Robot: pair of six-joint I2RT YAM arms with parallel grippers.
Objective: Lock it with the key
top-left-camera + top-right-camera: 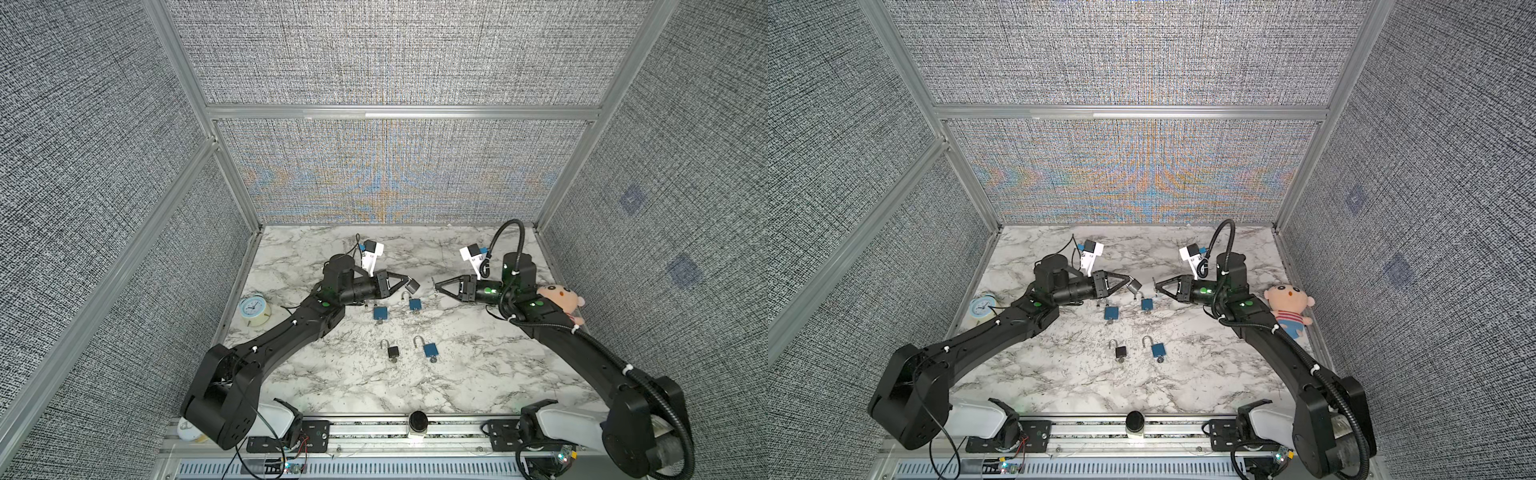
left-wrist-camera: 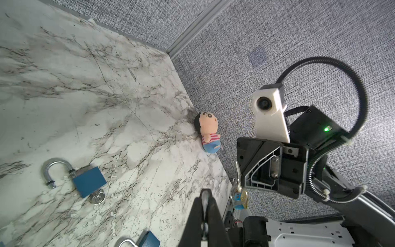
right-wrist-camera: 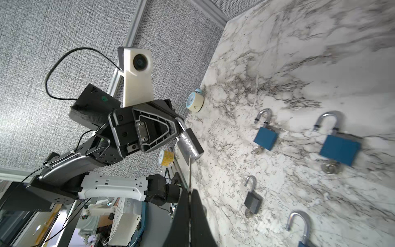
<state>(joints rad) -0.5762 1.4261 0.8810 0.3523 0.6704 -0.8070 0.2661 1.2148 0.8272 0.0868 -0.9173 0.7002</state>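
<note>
I keep my left gripper moving toward the open marble (image 1: 468,312) beside the blue padlocks and let go of the silver padlock there, as the key is clear of the silver padlock's bottom (image 1: 415,289).
My left gripper (image 1: 405,283) (image 1: 1128,282) is shut on the shackle of a silver padlock (image 1: 412,286) (image 1: 1136,286) (image 3: 190,145), which it holds above the marble table (image 1: 316,386). In the left wrist view, silver metal shows between the closed fingers (image 2: 197,213). My right gripper (image 1: 436,286) (image 1: 1157,286) (image 3: 189,192) faces it from the right and is shut on a thin key (image 1: 433,286) (image 3: 189,171) (image 2: 237,177). The key's blade points to the back, across the gripper. In both top views a short gap separates them.
Three blue padlocks (image 1: 379,312) (image 1: 414,304) (image 1: 431,349) and a black padlock (image 1: 392,352) lie open on the table with keys in them. A small alarm clock (image 1: 253,309) stands at the left edge. A plush doll (image 1: 559,299) lies at the right wall.
</note>
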